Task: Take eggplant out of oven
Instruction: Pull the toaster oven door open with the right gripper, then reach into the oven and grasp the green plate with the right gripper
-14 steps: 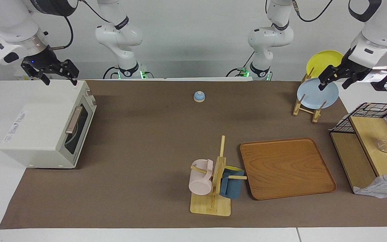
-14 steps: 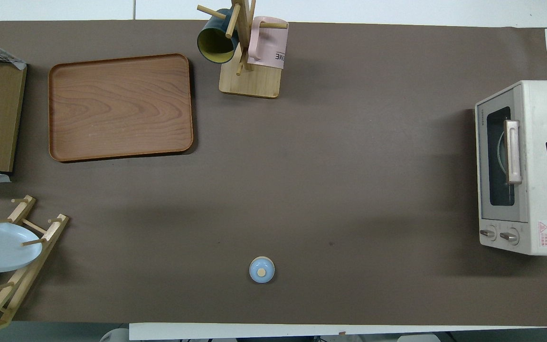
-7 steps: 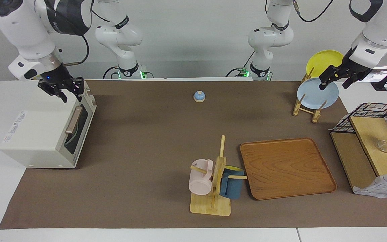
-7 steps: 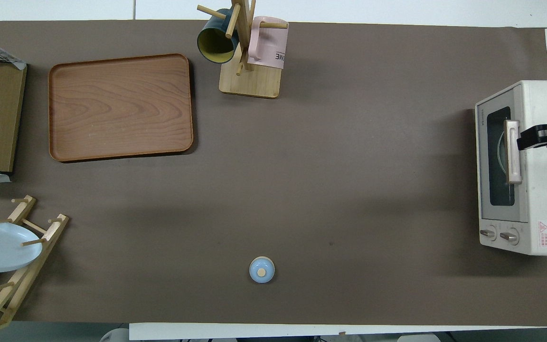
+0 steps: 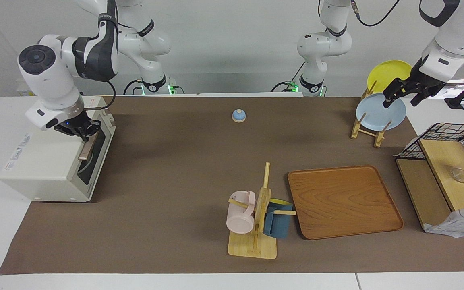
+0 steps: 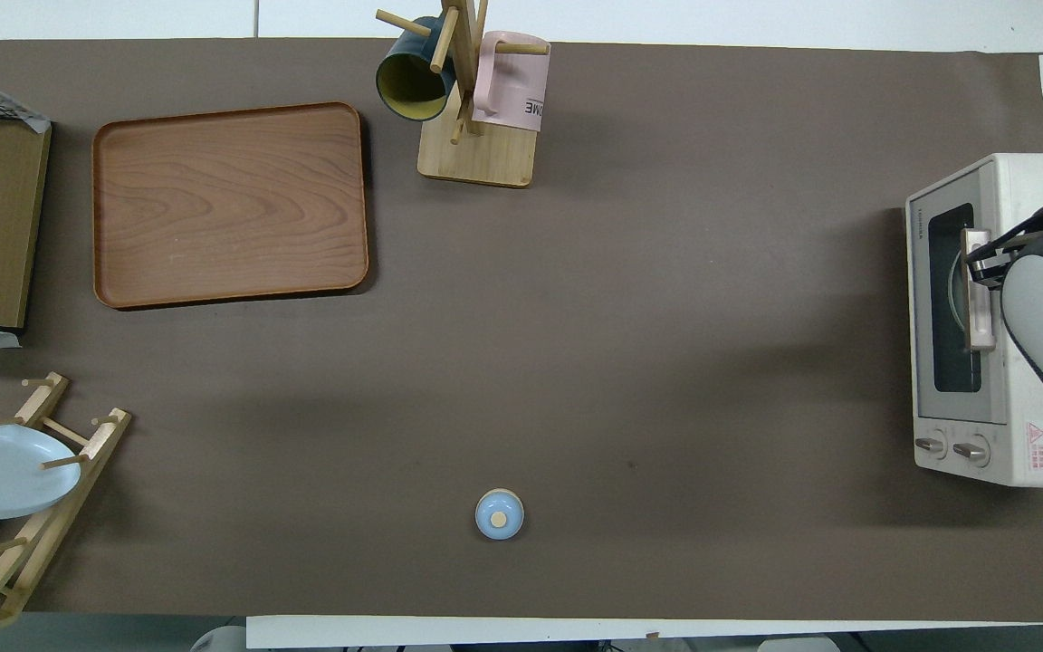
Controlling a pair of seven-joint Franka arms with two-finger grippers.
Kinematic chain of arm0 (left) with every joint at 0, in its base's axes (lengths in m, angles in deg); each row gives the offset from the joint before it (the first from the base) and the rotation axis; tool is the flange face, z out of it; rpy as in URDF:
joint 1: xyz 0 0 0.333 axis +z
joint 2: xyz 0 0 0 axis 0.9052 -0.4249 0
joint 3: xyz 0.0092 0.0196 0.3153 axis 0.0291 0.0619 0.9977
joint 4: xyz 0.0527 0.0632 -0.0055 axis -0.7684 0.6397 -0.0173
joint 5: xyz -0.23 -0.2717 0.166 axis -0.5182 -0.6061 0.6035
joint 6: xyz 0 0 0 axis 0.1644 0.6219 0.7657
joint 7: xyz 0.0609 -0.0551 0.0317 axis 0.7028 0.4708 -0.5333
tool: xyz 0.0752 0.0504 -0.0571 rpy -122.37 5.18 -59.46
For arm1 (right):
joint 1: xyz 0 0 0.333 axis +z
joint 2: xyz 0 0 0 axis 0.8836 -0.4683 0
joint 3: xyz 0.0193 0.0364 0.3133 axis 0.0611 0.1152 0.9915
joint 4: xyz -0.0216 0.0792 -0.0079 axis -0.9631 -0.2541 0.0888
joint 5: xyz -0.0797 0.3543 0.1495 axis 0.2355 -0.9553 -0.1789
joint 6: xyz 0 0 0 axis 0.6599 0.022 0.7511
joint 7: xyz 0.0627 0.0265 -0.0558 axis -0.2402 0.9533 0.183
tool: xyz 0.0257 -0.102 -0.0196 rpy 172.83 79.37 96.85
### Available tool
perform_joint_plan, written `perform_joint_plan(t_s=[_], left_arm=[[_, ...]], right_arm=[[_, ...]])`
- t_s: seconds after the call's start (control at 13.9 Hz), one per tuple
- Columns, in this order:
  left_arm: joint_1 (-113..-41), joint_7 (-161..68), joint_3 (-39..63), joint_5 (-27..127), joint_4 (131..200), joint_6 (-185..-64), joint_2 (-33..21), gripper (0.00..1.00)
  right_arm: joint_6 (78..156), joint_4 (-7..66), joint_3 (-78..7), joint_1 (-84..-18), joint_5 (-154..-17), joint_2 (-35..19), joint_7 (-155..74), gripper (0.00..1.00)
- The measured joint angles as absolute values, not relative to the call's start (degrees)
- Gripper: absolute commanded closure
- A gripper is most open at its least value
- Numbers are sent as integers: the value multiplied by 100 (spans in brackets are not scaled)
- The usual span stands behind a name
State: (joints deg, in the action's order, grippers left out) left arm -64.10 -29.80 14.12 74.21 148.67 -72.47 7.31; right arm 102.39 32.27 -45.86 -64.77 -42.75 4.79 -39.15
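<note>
I expect to find a plate carrying the hidden eggplant (image 6: pixel 959 295) when I open the oven, because a round rim (image 6: pixel 952 287) shows faintly through the glass.
The off-white oven (image 5: pixel 46 161) stands at the right arm's end of the table with its dark glass door shut; it also shows in the overhead view (image 6: pixel 1028 181). The eggplant is hidden. A round rim shows dimly through the glass. My right gripper (image 5: pixel 82 129) is open and sits down at the upper end of the beige door handle (image 5: pixel 87 148), with its fingers either side of the bar; the overhead view (image 6: pixel 985 263) shows it there too. My left gripper (image 5: pixel 400 98) is open and empty, waiting in the air over the blue plate (image 5: pixel 377 114).
A small blue bell (image 5: pixel 239 116) sits mid-table near the robots. A mug tree (image 5: pixel 256 225) with a pink and a blue mug and a wooden tray (image 5: pixel 342 201) lie farther out. A plate rack (image 5: pixel 367 131) and a wire-basket shelf (image 5: pixel 445 169) stand at the left arm's end.
My right gripper has come down from above the oven's top and moved forward onto the door handle. The left arm and the oven door have not moved.
</note>
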Motion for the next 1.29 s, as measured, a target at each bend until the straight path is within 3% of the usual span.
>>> perform_joint_plan(t_s=[0.36,0.58,0.79,1.08,1.29], left_arm=[[-6410,-2980,1412,7421,14867,-7242,731,0],[-6410,-2980,1412,7421,14867,-7238,731,0],[-6409,-2980,1412,7421,14867,-7237,731,0],[-6409,-2980,1412,7421,14867,-7235,731,0],[-6409,-2980,1412,7421,14867,-7234,731,0]], right_arm=[[10360,3251,-4575,-6447,-4224,350,-3915,100],[10568,3300,-4563,-6060,-4233,250,-4241,100],[11187,3405,-4495,-5669,-4487,-170,-4762,100],[11774,3434,-4430,-5620,-5004,-884,-4924,100],[12067,3529,-4409,-5605,-5022,-1072,-5133,99]])
